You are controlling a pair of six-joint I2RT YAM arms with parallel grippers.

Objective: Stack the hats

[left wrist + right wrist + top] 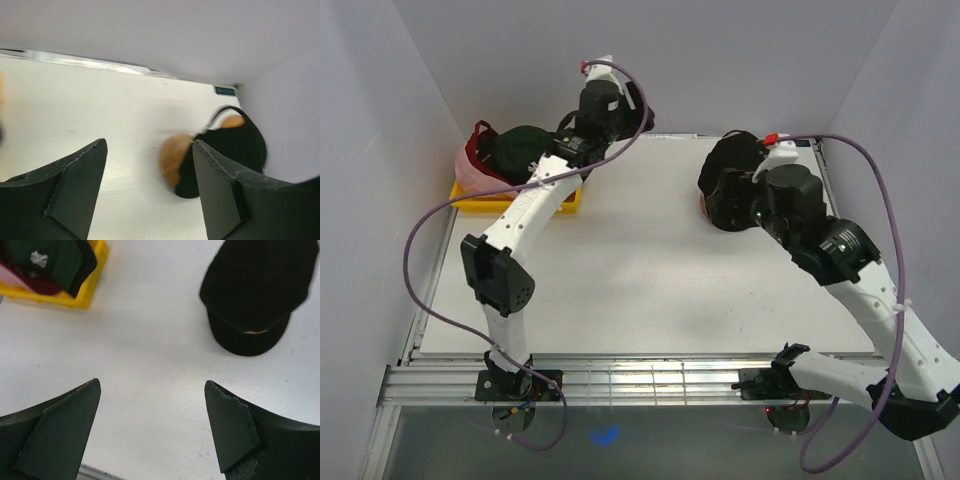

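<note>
The dark green hat's top point(517, 150) is uncovered next to the dark red hat. My open left gripper keeps going toward the yellow tray until it closes on the dark green hat's top.
A black hat point(730, 158) sits on a wooden stand point(703, 208) at the back right. It also shows in the left wrist view point(235, 145) and the right wrist view point(260, 285). A dark green hat point(525, 148), a dark red hat point(485, 138) and a pink hat point(468, 168) lie piled in the yellow tray point(480, 206) at the back left. My left gripper point(635, 115) is open and empty point(149, 143), raised beside the tray. My right gripper point(725, 200) is open and empty point(152, 383), above the table next to the black hat.
The wooden stand point(172, 160) shows under the black hat's brim. The tray point(90, 290) with the green hat point(55, 260) is at the upper left of the right wrist view. White walls close the back and both sides.
</note>
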